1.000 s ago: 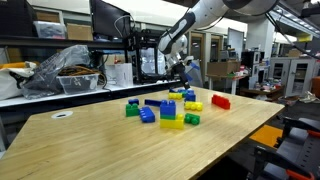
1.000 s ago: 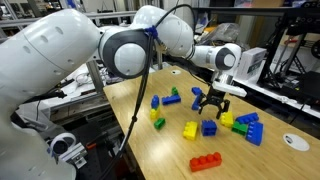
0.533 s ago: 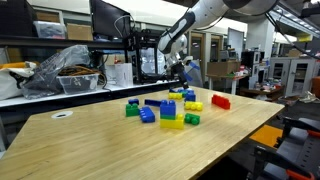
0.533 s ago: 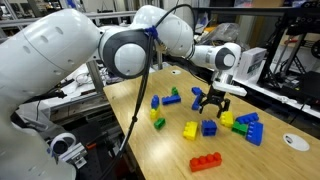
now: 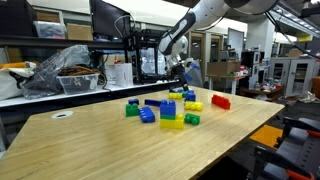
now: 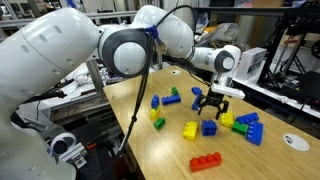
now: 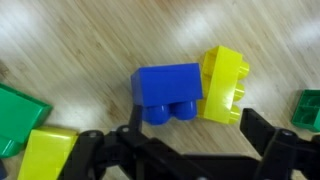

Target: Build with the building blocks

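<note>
My fingers are off-centre above the blue block, and the yellow block [image 7: 222,84] is close to its side, so my gripper should line up again over the blue block [image 7: 167,86] and then lower.
Several building blocks in blue, yellow, green and red lie scattered on the wooden table [image 5: 90,140]. In the wrist view a blue block [image 7: 168,92] touches a yellow block [image 7: 224,85], just beyond my open gripper [image 7: 195,135], whose fingers hold nothing. In an exterior view the gripper [image 6: 211,104] hangs a little above the blue block [image 6: 209,127] and yellow block [image 6: 226,119]. A red block [image 6: 206,161] lies apart near the table's front. In an exterior view the gripper [image 5: 185,72] is over the far side of the cluster, behind a blue-on-yellow stack [image 5: 170,115].
Other blocks ring the gripper: green [image 7: 20,112] and yellow [image 7: 45,155] at the left, green [image 7: 308,108] at the right. A blue stack [image 6: 250,130] stands close by. Shelves, monitors and a plastic-wrapped bin [image 5: 70,70] stand behind the table. A small white disc [image 6: 291,142] lies on the table.
</note>
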